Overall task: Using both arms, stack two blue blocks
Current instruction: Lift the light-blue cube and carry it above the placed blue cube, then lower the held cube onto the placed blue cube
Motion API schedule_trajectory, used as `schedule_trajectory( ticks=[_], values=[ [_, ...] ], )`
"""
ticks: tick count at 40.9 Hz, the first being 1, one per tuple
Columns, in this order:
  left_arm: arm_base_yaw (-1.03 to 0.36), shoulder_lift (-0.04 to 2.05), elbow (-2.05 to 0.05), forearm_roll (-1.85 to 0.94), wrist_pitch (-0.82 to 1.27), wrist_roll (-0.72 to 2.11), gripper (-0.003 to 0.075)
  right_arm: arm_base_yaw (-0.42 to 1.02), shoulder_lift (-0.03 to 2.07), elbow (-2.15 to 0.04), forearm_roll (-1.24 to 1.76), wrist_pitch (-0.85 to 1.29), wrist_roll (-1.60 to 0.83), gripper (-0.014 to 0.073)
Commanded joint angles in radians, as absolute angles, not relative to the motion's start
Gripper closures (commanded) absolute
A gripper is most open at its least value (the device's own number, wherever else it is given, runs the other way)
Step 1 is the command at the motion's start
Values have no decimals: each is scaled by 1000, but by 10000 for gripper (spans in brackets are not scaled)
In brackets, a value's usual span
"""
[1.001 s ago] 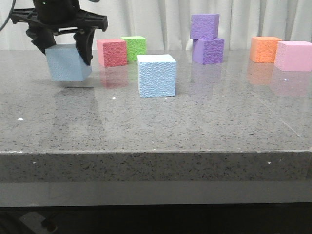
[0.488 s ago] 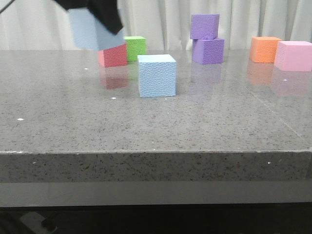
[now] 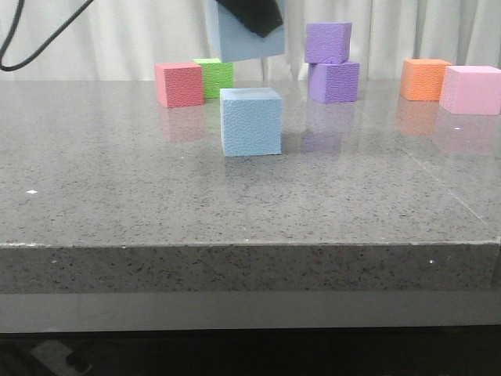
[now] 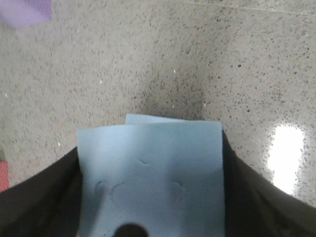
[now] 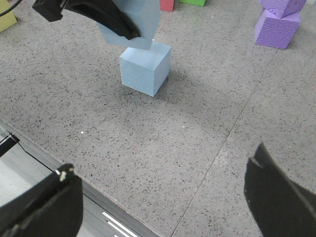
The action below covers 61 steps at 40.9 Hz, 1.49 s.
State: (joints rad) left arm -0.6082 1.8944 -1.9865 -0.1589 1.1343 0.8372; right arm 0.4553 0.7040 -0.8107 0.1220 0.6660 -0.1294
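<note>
I keep lowering my left gripper until the faces meet and then let go, since the held blue block (image 3: 236, 41) hangs above the clear top of the second blue block (image 3: 250, 93).
My left gripper (image 3: 255, 12) is shut on one sky-blue block (image 3: 241, 41) and holds it in the air just above the second blue block (image 3: 250, 121), which rests on the table's middle. In the left wrist view the held block (image 4: 150, 173) fills the space between the dark fingers (image 4: 37, 197), and an edge of the lower block (image 4: 148, 119) peeks out beyond it. My right gripper (image 5: 160, 197) is open and empty, high above the table. From it I see the resting block (image 5: 145, 68) and the held block (image 5: 134, 24) over it.
A red cube (image 3: 178, 84) and a green cube (image 3: 216, 76) stand behind and to the left. Two stacked purple cubes (image 3: 332, 63) are at the back centre. An orange cube (image 3: 425, 78) and a pink cube (image 3: 470, 89) are at the back right.
My left gripper has lifted its blue block from near the table at the left and carried it up and to the right, over the resting blue block.
</note>
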Motion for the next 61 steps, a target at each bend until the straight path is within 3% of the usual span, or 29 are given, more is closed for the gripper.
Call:
schedule_trajectory(
  ticks=[1,39,54,61],
  values=[
    [-615,1874,-2043,-167,1092,874,321,449,699,-838,128,590,-133,-71],
    [-612,1946,-2052,-171,1069,1019,317,449,699,-838,128,590,-133,-71],
    [-612,1956,-2052,-171,1059,1019,157,449,699,-838,128,590,-133,-71],
    [-612,1952,-2052,-171,1051,1019,129,449,699,-838,128,590,-133,-71]
  ],
)
